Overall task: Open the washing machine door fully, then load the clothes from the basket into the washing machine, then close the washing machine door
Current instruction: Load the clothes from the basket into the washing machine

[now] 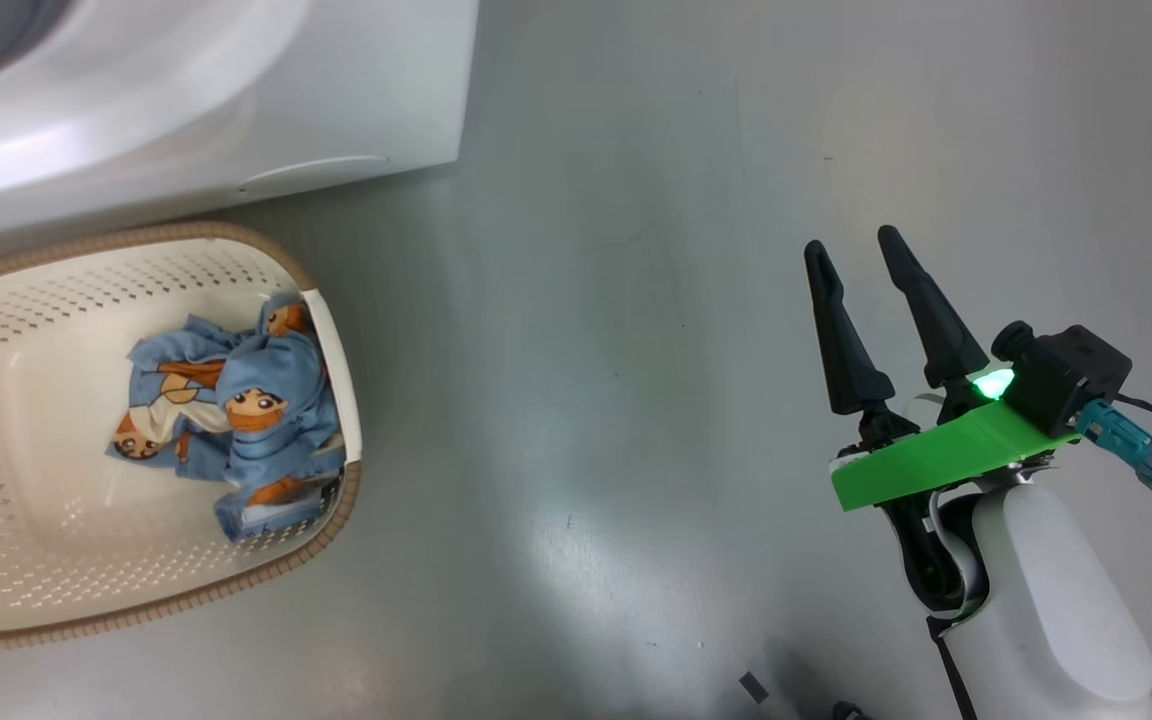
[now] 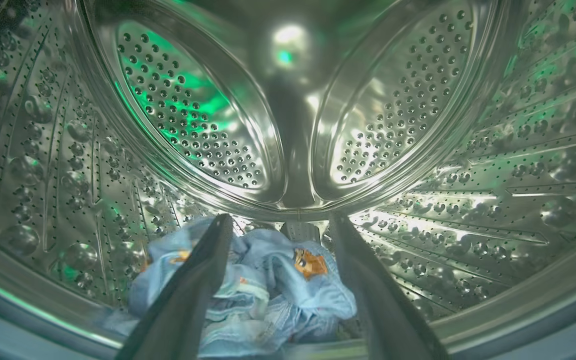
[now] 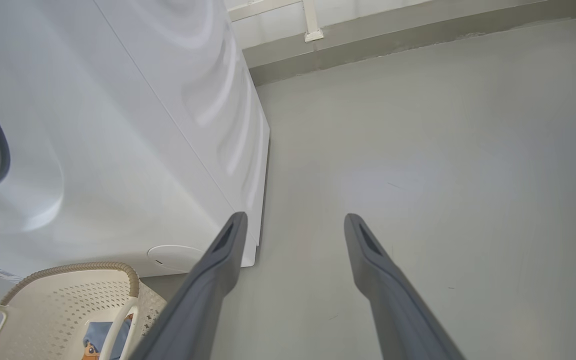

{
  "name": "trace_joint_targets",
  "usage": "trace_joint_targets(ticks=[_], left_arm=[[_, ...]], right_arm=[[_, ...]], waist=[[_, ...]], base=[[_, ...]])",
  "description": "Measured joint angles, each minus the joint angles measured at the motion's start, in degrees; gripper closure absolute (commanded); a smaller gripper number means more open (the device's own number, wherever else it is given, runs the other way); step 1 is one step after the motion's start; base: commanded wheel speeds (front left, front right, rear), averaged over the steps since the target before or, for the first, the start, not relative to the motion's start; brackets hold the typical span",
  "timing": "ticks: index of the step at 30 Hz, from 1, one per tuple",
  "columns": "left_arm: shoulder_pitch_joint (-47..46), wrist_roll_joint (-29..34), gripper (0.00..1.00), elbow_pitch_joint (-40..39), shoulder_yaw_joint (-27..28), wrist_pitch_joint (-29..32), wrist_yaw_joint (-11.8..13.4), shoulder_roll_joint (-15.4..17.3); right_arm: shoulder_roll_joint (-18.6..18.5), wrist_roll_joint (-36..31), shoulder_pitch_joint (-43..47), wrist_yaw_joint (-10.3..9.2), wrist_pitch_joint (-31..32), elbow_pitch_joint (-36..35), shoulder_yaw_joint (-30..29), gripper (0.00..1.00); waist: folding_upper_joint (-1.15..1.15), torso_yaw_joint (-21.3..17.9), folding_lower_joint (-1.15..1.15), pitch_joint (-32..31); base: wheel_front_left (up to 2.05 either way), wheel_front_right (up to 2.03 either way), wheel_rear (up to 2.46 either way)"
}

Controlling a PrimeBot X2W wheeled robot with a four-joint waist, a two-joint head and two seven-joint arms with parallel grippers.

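Note:
The clothes (image 1: 260, 408) have blue folds (image 1: 219, 442) that run together in the basket, so the clothes will come up all in one and the basket will be empty when I lift them.
My left gripper (image 2: 280, 220) is inside the steel drum (image 2: 288, 115) of the washing machine (image 1: 186, 90), open, with nothing between its fingers. Below it a light blue garment (image 2: 268, 295) lies loose on the drum's bottom. More of the clothes (image 1: 231, 410) lie bunched in the basket (image 1: 56, 560) on the floor against the machine's front, toward the basket's right end. My right gripper (image 1: 856, 240) hovers open and empty over bare floor well to the right of the basket; its own view shows the machine's white corner (image 3: 248, 150) and the basket (image 3: 53, 310). The washing machine door is out of view.
Grey floor (image 1: 636, 300) stretches between the basket and my right arm. A wall base and a white post (image 3: 313, 25) stand behind the machine. A small dark scrap (image 1: 754, 686) lies on the floor near the bottom edge.

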Motion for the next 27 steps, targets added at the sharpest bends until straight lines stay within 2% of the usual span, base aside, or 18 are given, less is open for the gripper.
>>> trace_joint_targets(ticks=[10, 15, 27], left_arm=[[8.29, 0.10, 0.00, -5.39, 3.21, 0.00, 0.00, -2.53], [15.14, 1.25, 0.00, -9.31, 6.76, 0.00, 0.00, -5.41], [29.31, 3.77, 0.00, -16.78, 9.89, 0.00, 0.00, -11.18]], right_arm=[[0.00, -0.60, 0.03, 0.00, 0.00, 0.11, -1.05, 0.00], [-0.02, -1.01, 0.40, 0.00, 0.00, 0.22, -2.02, 0.00], [-1.04, -1.01, 3.21, 0.00, 0.00, 1.26, -3.16, 0.00]], waist=[[0.00, 0.75, 0.00, -1.62], [0.00, 1.40, 0.00, -3.55], [0.00, 3.37, 0.00, -8.94]], base=[[0.00, 0.00, 0.00], [0.00, 0.00, 0.00], [0.00, 0.00, 0.00]])
